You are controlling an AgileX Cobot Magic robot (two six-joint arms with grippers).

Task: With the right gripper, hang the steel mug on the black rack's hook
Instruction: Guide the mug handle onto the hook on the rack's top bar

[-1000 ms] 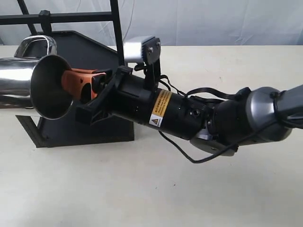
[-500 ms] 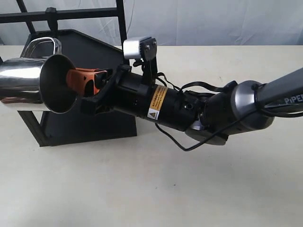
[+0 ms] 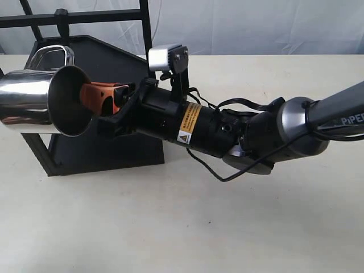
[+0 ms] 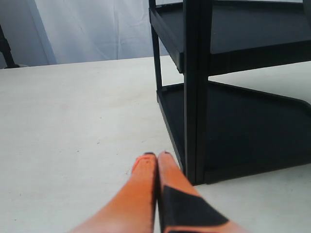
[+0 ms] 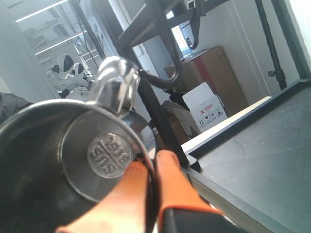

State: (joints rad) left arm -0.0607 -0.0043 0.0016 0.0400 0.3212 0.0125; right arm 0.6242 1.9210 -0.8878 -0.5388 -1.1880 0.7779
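Note:
The middle of the mug's handle (image 3: 53,49) is beyond the hook (image 3: 63,35), so the robot's right gripper should lift the mug and pull it back until the hook reaches the middle of the handle.
The steel mug (image 3: 28,102) lies on its side in the air, its mouth facing the right arm. My right gripper (image 3: 85,94) is shut on the mug's wall, one orange finger inside and one outside. The mug's handle (image 3: 54,54) points up, just below the black rack's (image 3: 114,62) top crossbar (image 3: 96,17). The hook (image 3: 61,16) sits on that crossbar, its tip right at the handle. The right wrist view shows the mug's stamped bottom (image 5: 104,155), my right gripper (image 5: 148,162) and the hook (image 5: 193,34) beyond. My left gripper (image 4: 156,155) is shut and empty beside a rack post (image 4: 197,97).
The rack stands at the back left of a beige table (image 3: 199,227). A black cable (image 3: 227,176) hangs under the right arm. White curtain hangs behind. Cardboard boxes (image 5: 218,73) show far off in the right wrist view.
Since one second ago the right arm has lowered the mug a little and carried it slightly right, toward the rack. Over the last half second almost nothing has moved.

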